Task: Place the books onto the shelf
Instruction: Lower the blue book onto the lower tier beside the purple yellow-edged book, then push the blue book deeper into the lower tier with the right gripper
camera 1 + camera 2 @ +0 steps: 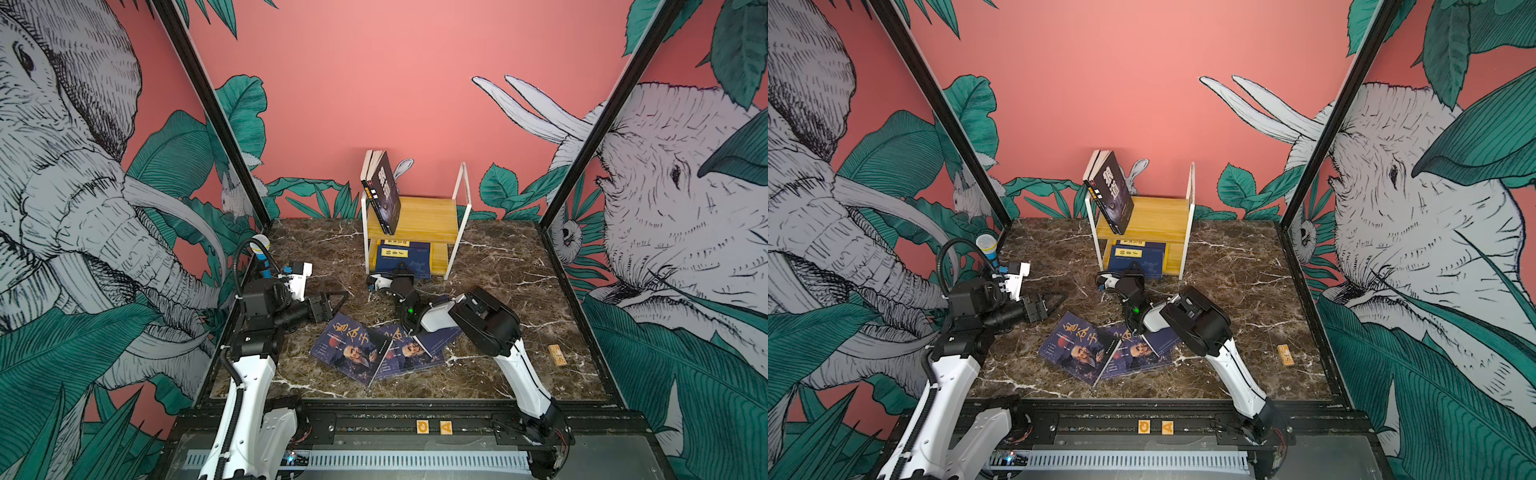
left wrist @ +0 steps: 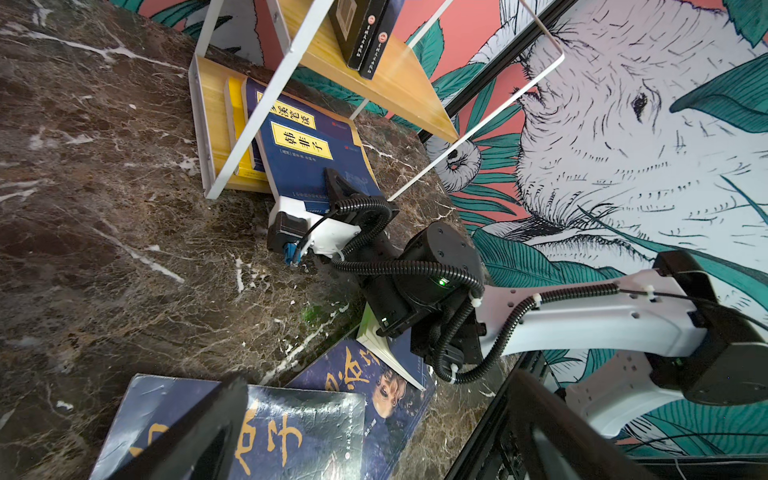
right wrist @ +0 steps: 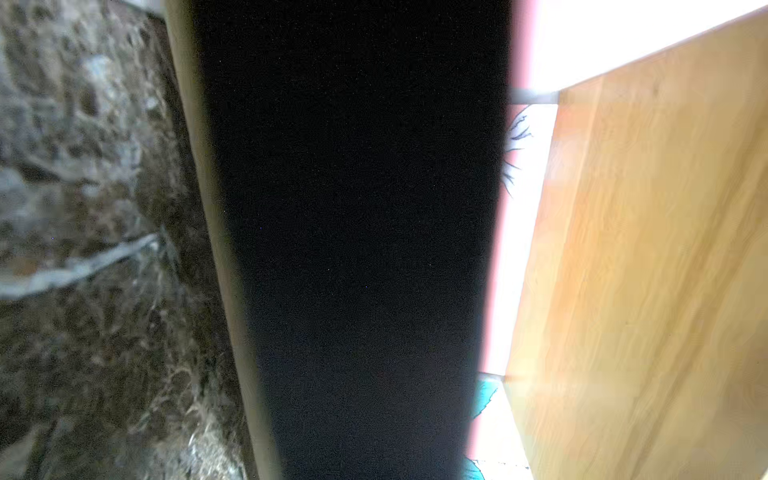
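My right gripper is closed, and the top navy book sticks out past the front of the lower level. Next, the gripper opens, moves back and pushes the book's near edge further in.
The shelf stands at the back of the marble table. A black wolf-eye book leans on its top board against one other. Navy books with yellow labels lie in the lower tier. The top one sticks out at the front, and my right gripper is shut on its near edge. The right wrist view is mostly filled by a dark band beside the wooden board. Two navy portrait books and a yellow-labelled navy one lie overlapping mid-table. My left gripper hovers open just left of them, empty.
A small wooden block lies near the table's right edge. Two letter tiles sit on the front rail. My right forearm hangs over the right end of the portrait books. Black frame posts stand at the back corners.
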{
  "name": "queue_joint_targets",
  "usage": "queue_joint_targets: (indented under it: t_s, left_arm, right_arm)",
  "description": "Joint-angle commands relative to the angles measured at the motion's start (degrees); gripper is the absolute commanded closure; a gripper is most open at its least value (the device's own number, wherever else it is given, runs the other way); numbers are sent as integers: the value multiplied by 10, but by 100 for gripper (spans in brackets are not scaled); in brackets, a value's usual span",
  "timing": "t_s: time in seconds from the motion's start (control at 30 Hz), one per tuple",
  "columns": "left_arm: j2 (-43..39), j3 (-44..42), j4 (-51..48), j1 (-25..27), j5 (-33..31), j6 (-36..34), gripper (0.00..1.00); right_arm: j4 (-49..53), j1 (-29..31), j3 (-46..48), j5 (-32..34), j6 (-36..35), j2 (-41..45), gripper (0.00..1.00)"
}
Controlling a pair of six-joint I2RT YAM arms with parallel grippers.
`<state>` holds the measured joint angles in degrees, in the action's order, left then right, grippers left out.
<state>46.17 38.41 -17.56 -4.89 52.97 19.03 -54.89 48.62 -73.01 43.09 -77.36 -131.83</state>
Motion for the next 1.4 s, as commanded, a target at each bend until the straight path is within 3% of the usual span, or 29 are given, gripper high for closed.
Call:
queue_joint_targets:
  t_s: [0.0, 0.1, 0.27, 0.37, 0.6, 0.9, 1.37]
  left_arm:
    - [-5, 2, 4, 3, 8, -6, 1]
    - [-5, -1, 8, 4, 8, -4, 1]
    - [-3, 1, 4, 4, 7, -9, 1]
    - [-3, -2, 9, 4, 7, -6, 1]
    - [-4, -1, 4, 3, 5, -9, 1]
    - [-4, 1, 0, 1, 8, -8, 1]
    - [-3, 5, -11, 10, 10, -18, 1]
  right_arm:
    - [37, -1, -13, 14, 16, 25, 100]
    - [103, 0, -11, 4, 44, 45, 90]
    - [230, 2, -9, -9, 101, 83, 64]
    - [265, 1, -12, -19, 121, 94, 56]
    - [303, 2, -18, -33, 145, 105, 52]
    - [435, 0, -80, -77, 200, 108, 47]
    - [524, -12, -159, -114, 205, 72, 46]
